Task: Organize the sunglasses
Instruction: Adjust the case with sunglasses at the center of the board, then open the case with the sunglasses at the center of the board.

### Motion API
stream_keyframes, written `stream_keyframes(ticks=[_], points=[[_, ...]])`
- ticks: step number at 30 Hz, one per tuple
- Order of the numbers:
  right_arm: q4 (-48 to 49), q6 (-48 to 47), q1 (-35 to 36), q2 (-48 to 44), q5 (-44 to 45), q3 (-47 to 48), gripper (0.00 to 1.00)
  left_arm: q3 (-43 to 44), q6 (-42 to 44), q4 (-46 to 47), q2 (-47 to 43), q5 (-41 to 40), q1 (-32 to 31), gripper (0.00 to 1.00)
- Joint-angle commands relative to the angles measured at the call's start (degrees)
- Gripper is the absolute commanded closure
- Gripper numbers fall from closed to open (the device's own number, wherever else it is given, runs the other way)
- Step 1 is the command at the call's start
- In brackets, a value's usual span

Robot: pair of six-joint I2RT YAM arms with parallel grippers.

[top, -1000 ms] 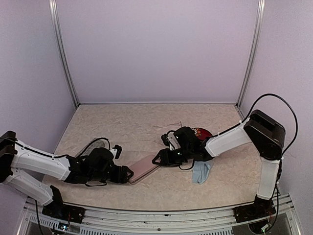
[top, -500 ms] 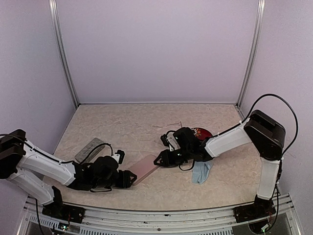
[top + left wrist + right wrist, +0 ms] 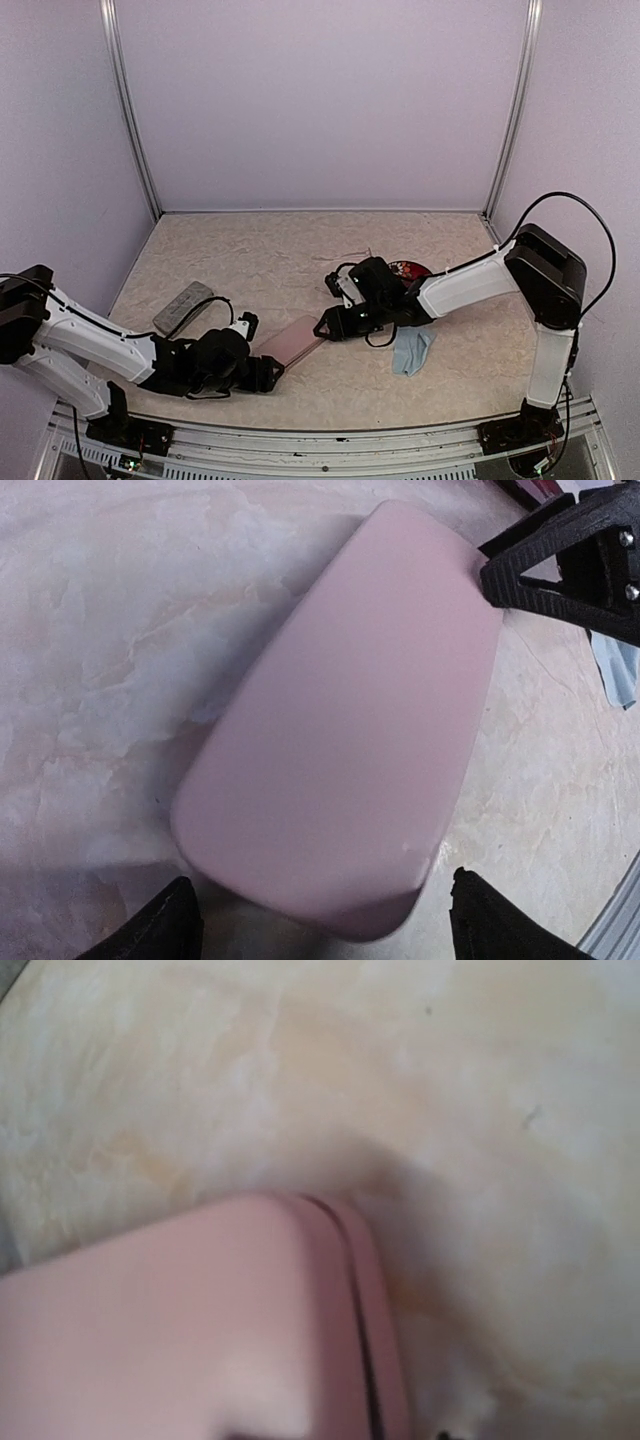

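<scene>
The pink case slanted between my left gripper's fingers will be opened by my right gripper, but first my left gripper should turn square and clamp the case's long sides.
A round red flowered dish lies behind my right forearm, partly hidden. A thin pale line behind the right wrist may be an arm of the clear pair; the rest is hidden. A closed pink case lies between the grippers and fills the left wrist view. My left gripper is open, its fingertips on either side of the case's near end. My right gripper is at the case's far end; its black finger touches the corner.
A grey case lies at the left beyond my left arm. A light-blue cloth lies just in front of my right forearm. Walls enclose the table on three sides.
My left arm has drawn back toward the near edge and shifted right, uncovering the grey case. The pink case and my right gripper have barely moved.
</scene>
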Motion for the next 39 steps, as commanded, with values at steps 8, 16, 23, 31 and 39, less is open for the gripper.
stream_keyframes(ticks=[8, 16, 23, 31, 39], points=[[-2.5, -1.2, -1.2, -6.1, -3.2, -3.1, 0.44, 4.0, 10.4, -10.0, -7.0, 0.3, 1.3, 0.01], [-1.2, -0.7, -1.5, -8.7, -3.4, -6.6, 0.38, 12.0, 23.3, -11.6, 0.3, 5.4, 5.4, 0.01], [0.5, 0.3, -1.6, -10.6, -4.3, -11.0, 0.37, 17.9, 31.9, -14.5, 9.2, 10.6, 9.1, 0.01], [6.2, 2.8, -0.9, -10.0, -6.0, -14.8, 0.37, 19.1, 31.5, -14.0, 12.1, 17.4, 11.7, 0.16], [13.2, 5.1, 1.0, -2.7, -6.3, -11.3, 0.43, 17.8, 28.7, -12.3, 11.2, 20.0, 12.1, 0.35]])
